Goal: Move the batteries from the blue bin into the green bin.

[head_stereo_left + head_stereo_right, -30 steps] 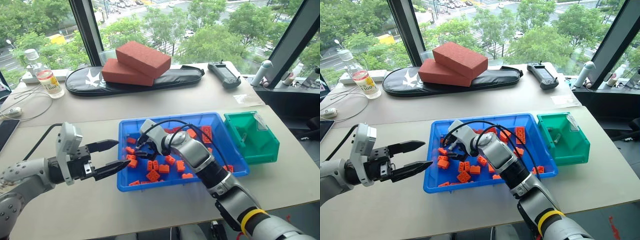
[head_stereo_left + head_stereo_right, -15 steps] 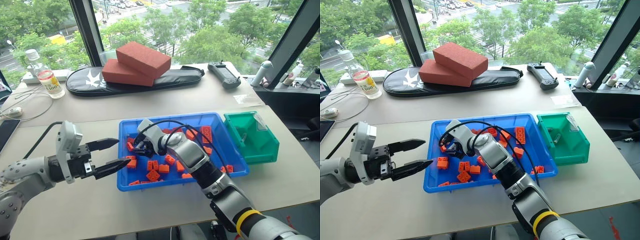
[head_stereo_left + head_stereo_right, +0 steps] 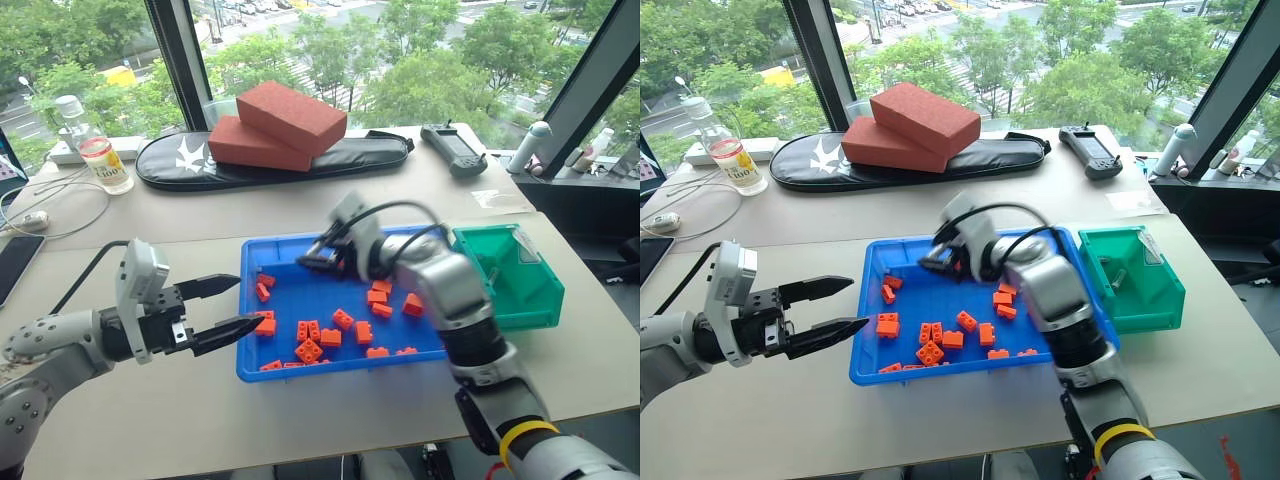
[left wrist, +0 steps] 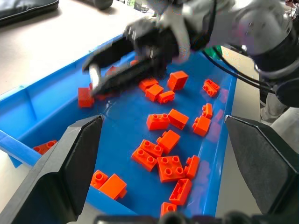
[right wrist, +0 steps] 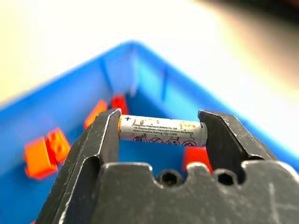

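My right gripper should keep carrying the silver battery (image 5: pixel 163 132), which its fingers grip by both ends clear of the bricks, until it is over the green bin (image 3: pixel 512 277).
A slim silver battery (image 5: pixel 162 130) is clamped end to end in my right gripper (image 3: pixel 308 262), which is shut on it. That gripper hangs above the far middle of the blue bin (image 3: pixel 335 368), clear of the orange toy bricks (image 3: pixel 320 335) scattered on the bin's floor. The green bin (image 3: pixel 525 300) stands against the blue bin's right end, with a small grey cylinder (image 3: pixel 1116 277) lying inside it. My left gripper (image 3: pixel 250 302) is open and holds nothing. It is level at the blue bin's left wall, pointing into the bin.
Two red-brown blocks (image 3: pixel 280 125) rest on a long black bag (image 3: pixel 270 162) at the back of the table. A bottle (image 3: pixel 100 160) and cables sit at the far left, a handheld controller (image 3: pixel 448 150) at the far right. The table's front edge runs just below the blue bin.
My right gripper closed on a battery among the bricks at the bin's left, then rose and swung right with it. The left arm stayed put.
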Robot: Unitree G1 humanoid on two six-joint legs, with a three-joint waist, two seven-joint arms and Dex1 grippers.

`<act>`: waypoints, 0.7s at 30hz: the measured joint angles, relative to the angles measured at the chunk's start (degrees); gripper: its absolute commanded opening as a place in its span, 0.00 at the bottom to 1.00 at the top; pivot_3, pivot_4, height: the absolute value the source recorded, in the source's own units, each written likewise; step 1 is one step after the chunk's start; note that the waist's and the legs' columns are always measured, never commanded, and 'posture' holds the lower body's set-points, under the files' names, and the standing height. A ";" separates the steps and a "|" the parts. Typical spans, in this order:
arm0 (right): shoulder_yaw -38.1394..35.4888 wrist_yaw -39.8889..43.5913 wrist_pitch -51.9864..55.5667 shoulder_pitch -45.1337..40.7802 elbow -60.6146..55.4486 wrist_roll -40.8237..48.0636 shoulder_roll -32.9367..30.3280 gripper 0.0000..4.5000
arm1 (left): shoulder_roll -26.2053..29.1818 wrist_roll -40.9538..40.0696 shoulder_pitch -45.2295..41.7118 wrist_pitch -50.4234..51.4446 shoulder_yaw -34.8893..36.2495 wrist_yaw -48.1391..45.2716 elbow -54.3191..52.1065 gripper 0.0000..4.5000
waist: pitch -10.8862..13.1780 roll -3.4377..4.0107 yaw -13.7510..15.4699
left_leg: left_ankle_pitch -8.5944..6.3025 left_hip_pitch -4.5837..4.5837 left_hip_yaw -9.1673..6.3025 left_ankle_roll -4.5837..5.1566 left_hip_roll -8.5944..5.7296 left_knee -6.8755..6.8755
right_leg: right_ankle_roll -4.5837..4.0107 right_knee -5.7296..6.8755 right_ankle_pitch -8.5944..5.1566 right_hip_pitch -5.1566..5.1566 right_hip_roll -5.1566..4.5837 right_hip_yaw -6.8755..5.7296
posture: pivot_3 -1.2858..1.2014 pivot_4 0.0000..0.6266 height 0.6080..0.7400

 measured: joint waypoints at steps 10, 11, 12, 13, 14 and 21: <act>-10.04 -3.72 2.19 11.14 9.35 -4.31 -23.27 0.56 | -0.32 0.51 0.96 -0.35 -0.70 -0.94 0.01 1.00 | 0.03 0.03 0.56 | -0.02 -0.02 0.06 0.04 -0.03 -0.03 | 0.00 -0.14 -0.01 -0.03 0.00 0.13 | 0.52 0.24 1.00; -10.05 -3.77 2.19 12.09 9.49 -4.32 -23.59 0.56 | -0.32 0.62 0.89 -0.44 -0.88 -1.08 0.01 1.00 | 0.04 0.04 0.22 | -0.02 -0.01 0.07 0.04 -0.03 -0.02 | 0.00 -0.12 0.00 -0.04 0.00 0.15 | 0.52 0.24 1.00; -10.30 -4.01 2.20 12.58 9.49 -4.16 -23.73 0.56 | -0.34 0.95 0.86 -0.49 -0.96 -1.17 0.06 1.00 | 0.04 0.05 -0.14 | -0.02 0.00 0.07 0.04 -0.03 0.00 | 0.00 -0.08 0.00 -0.03 0.00 0.17 | 0.52 0.24 1.00; -10.34 -4.40 2.19 13.02 9.38 -4.21 -24.25 0.56 | -0.34 1.14 0.48 -0.53 -1.10 -1.27 0.11 1.00 | 0.04 0.05 -0.23 | -0.02 0.01 0.08 0.04 -0.03 0.02 | 0.00 -0.08 0.00 0.01 0.01 0.16 | 0.52 0.24 1.00; -10.78 -5.00 2.19 13.73 9.21 -4.22 -24.63 0.56 | -0.34 1.22 0.40 -0.66 -1.12 -1.46 0.15 1.00 | 0.03 0.04 -0.16 | -0.02 0.03 0.07 0.04 -0.03 0.04 | 0.01 -0.08 0.00 0.07 0.00 0.13 | 0.52 0.24 1.00; -11.46 -9.29 2.66 16.04 9.97 -4.48 -23.96 0.78 | -0.33 1.54 -0.61 -0.75 -1.42 -2.48 1.28 1.00 | 0.03 0.04 -0.05 | -0.01 -0.03 0.07 0.04 -0.05 0.07 | 0.04 -0.12 0.00 0.05 -0.01 0.14 | 0.52 0.24 1.00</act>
